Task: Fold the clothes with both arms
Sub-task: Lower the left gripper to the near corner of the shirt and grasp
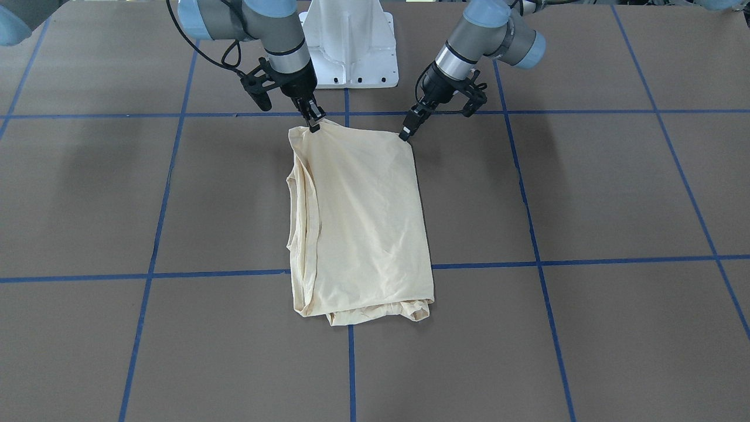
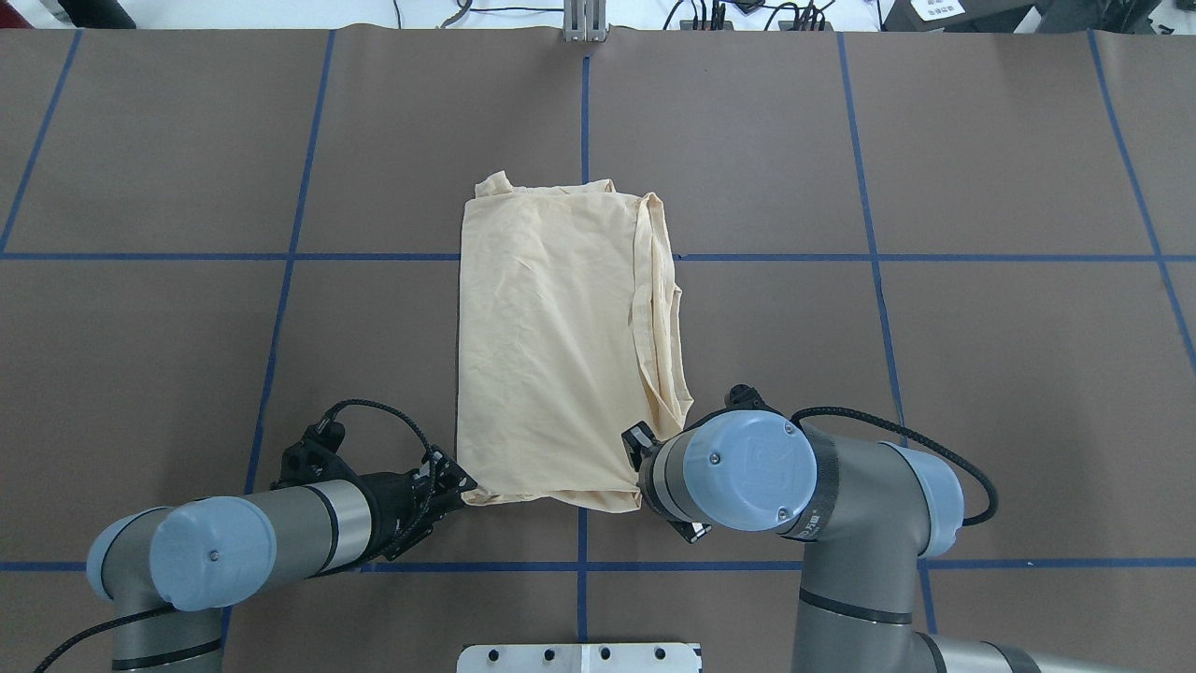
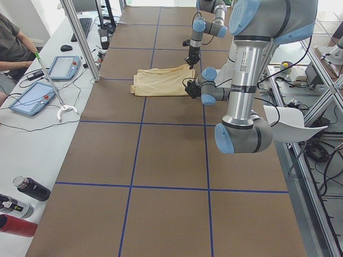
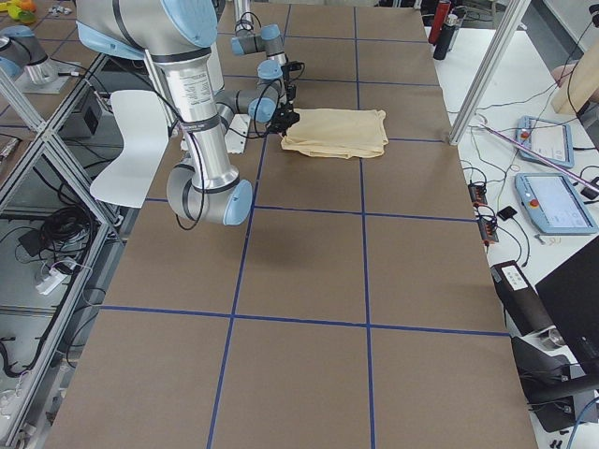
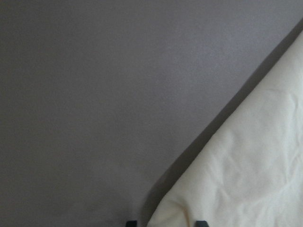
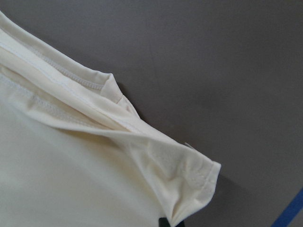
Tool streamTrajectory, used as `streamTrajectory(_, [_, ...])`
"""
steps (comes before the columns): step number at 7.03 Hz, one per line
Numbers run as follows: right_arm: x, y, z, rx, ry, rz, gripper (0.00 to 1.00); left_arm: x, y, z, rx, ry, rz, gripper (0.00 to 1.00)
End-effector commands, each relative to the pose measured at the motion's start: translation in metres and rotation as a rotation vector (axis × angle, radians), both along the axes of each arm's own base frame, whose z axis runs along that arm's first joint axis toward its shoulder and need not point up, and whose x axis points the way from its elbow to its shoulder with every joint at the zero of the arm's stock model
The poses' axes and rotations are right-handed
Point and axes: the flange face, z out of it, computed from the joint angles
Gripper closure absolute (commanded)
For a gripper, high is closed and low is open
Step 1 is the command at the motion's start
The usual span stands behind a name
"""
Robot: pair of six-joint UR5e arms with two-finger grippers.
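Note:
My gripper will lift and fold the near edge of the cream-yellow T-shirt (image 1: 365, 218). The T-shirt will slide a little toward me then, because the T-shirt's far end (image 1: 378, 310) lies loose and flat.
The cream-yellow T-shirt (image 1: 363, 223) lies folded into a long rectangle on the brown table (image 1: 586, 193), its print hidden. It also shows in the overhead view (image 2: 551, 355). My right gripper (image 1: 314, 125) is shut on the shirt's near corner with the stacked hems (image 6: 189, 175) and holds it slightly raised. In the overhead view my own wrist mostly covers that gripper. My left gripper (image 1: 405, 135) is at the other near corner (image 2: 464, 488). Its fingertips (image 5: 131, 222) stand apart, with the shirt corner (image 5: 246, 179) between them.
The white pedestal base (image 1: 351, 47) stands just behind both grippers. Blue tape lines (image 1: 533, 234) grid the table. In the left side view, tablets (image 3: 32, 99), a metal post (image 3: 80, 40) and bottles (image 3: 29, 190) are on the white bench along the table's left edge.

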Motion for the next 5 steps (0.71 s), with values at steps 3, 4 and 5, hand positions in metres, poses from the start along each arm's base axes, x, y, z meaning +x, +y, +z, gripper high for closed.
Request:
streamTrajectory(3, [0.000,0.000,0.001,-0.001,0.002,0.000,1.00,-0.011,0.001,-0.015,0.000,0.034,0.000,1.00])
streamTrajectory(4, [0.001,-0.001,0.000,0.000,-0.001,0.002,1.00,-0.021,0.005,-0.023,0.004,0.052,0.005,1.00])
streamTrajectory(5, [0.005,-0.002,-0.004,0.002,-0.010,0.004,1.00,-0.027,0.016,-0.029,0.003,0.067,0.021,1.00])
